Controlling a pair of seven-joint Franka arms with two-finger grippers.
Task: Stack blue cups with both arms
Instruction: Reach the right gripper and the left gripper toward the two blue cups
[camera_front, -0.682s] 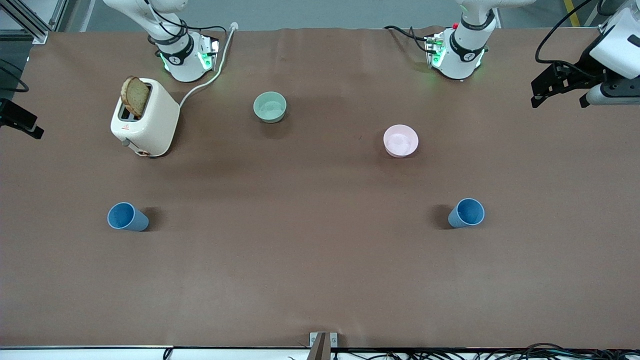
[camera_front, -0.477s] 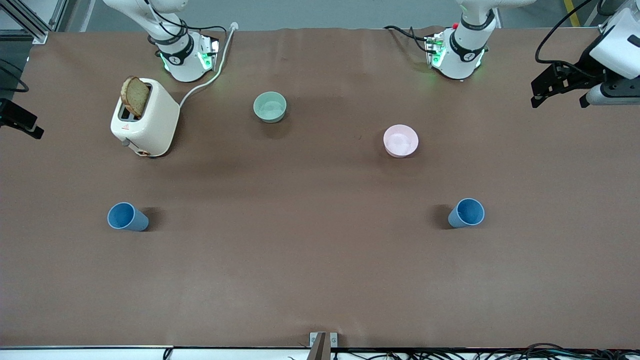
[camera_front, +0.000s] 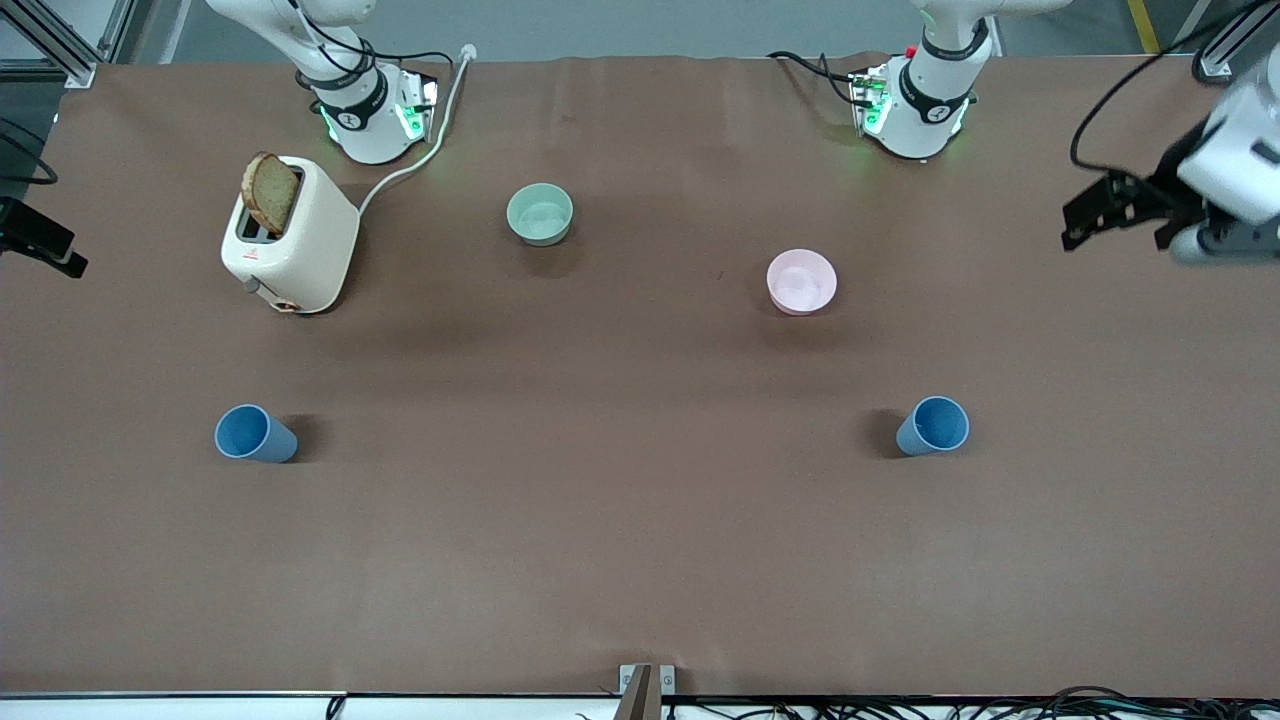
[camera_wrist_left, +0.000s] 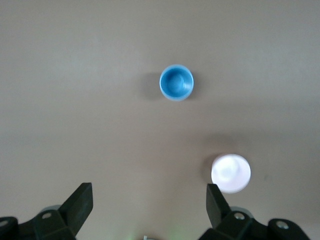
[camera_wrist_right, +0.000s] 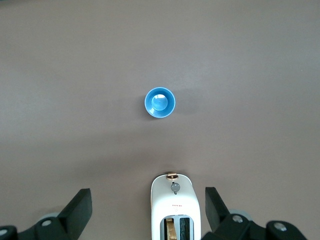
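Note:
The blue cup near the toaster gets narrower from rim to base, so it will go deep into the other blue cup when I lower it.
Two blue cups stand upright and apart on the brown table. One cup is toward the right arm's end, the other toward the left arm's end. My left gripper hangs high over the left arm's end, open and empty. The left wrist view shows its cup far below. My right gripper is open and empty, high over the table. Its cup is far below. In the front view only a black part of the right gripper shows at the edge.
A cream toaster with a slice of bread in it stands near the right arm's base and shows in the right wrist view. A pale green bowl and a pink bowl sit farther from the front camera than the cups. The pink bowl also shows in the left wrist view.
The left arm's hand has shifted and dropped a little at the left arm's end of the table. The cups, bowls and toaster have not moved.

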